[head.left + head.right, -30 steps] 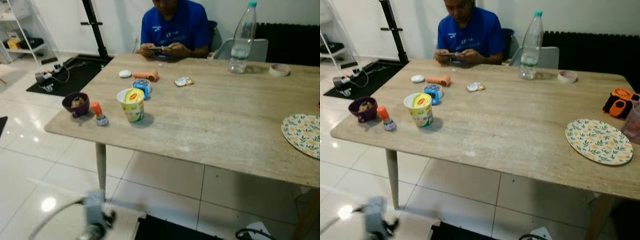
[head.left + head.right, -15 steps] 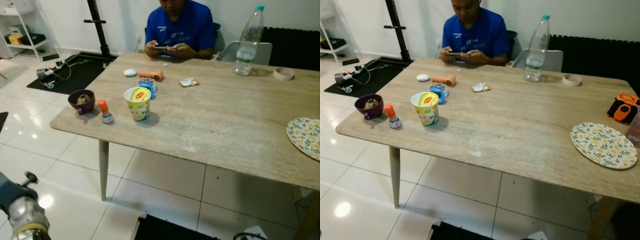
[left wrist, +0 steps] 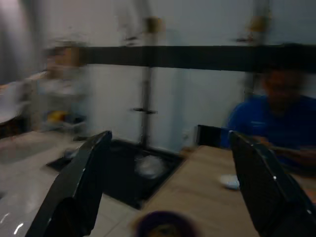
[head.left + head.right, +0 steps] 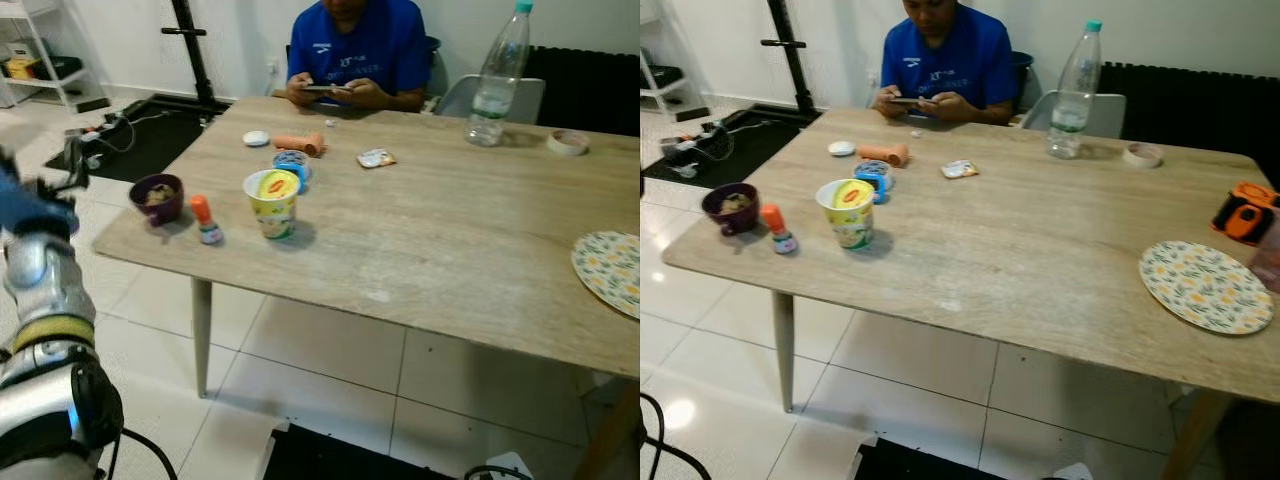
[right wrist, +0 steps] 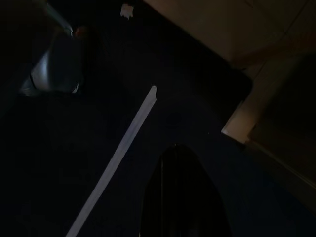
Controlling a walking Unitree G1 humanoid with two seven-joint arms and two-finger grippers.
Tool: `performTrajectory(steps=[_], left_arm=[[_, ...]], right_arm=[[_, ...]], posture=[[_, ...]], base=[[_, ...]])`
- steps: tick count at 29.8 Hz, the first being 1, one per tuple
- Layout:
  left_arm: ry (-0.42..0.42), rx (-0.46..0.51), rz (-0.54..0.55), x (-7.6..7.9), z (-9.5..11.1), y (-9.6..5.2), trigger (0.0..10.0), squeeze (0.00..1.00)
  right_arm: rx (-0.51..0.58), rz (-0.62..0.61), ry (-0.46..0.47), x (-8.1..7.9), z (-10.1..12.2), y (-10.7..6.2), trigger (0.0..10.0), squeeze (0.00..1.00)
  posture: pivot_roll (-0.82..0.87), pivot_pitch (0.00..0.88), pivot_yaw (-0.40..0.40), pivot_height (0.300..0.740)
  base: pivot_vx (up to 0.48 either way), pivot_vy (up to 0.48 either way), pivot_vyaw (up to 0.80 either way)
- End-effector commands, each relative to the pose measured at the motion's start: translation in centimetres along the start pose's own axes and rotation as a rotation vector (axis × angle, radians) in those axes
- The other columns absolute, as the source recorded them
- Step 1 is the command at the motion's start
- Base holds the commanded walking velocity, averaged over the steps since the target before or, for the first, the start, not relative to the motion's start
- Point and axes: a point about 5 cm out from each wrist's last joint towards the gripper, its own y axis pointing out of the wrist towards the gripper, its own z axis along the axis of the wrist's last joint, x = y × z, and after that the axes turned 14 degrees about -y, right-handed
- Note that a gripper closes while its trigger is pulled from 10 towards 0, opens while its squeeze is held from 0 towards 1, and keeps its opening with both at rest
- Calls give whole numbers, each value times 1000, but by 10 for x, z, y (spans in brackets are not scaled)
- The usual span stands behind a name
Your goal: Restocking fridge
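The yellow lid (image 4: 278, 184) sits down inside the cup's white rim (image 4: 251, 181). The lid will stay in place and come along when I carry the cup.
A wooden table (image 4: 450, 240) carries a yellow lidded cup (image 4: 270, 200), a purple bowl (image 4: 158, 195), a small orange-capped bottle (image 4: 206, 222), a blue tub (image 4: 291, 165), an orange tube (image 4: 300, 143), a white lid (image 4: 256, 138), a small packet (image 4: 377, 157) and a clear water bottle (image 4: 497, 75). My left arm (image 4: 40, 290) is raised beside the table's left end. In the left wrist view my left gripper (image 3: 170, 182) is open and empty, facing the purple bowl (image 3: 163, 224). My right gripper (image 5: 180, 153) hangs low in the dark.
A person in a blue shirt (image 4: 350, 50) sits at the far side, holding a phone. A tape roll (image 4: 566, 142), a flowered plate (image 4: 610, 270) and an orange-black object (image 4: 1244, 212) lie at the right. A black stand and cables (image 4: 120, 130) occupy the floor far left.
My left arm has risen from low at the bottom left to table height beside the table's left end. The camera has shifted slightly; the things on the table have not moved.
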Motion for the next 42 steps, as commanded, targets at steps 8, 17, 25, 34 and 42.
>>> performTrajectory(steps=[8,17,25,34,42], left_arm=[[258,-103,-653,121,-5,31,10000,0],[550,-234,-1061,167,-10,28,10000,0],[1012,-394,-1179,169,-24,26,10000,0],[1276,-417,-1082,163,-19,40,10000,0],[1352,-502,-1032,146,-18,43,10000,0]], right_arm=[[-19,-10,-4,-6,-9,-1,10000,0],[-54,0,8,-18,-26,-4,10000,0],[-71,9,11,-26,-36,-6,10000,0],[-57,1,11,-25,-31,-5,10000,0],[-56,3,1,-25,-31,-5,10000,0]], posture=[[-18,112,78,740],[-28,155,93,740],[-43,184,106,740],[-50,191,106,740],[-43,184,103,740]], base=[[0,0,0],[0,0,0],[0,0,0],[0,0,0],[0,0,0]])
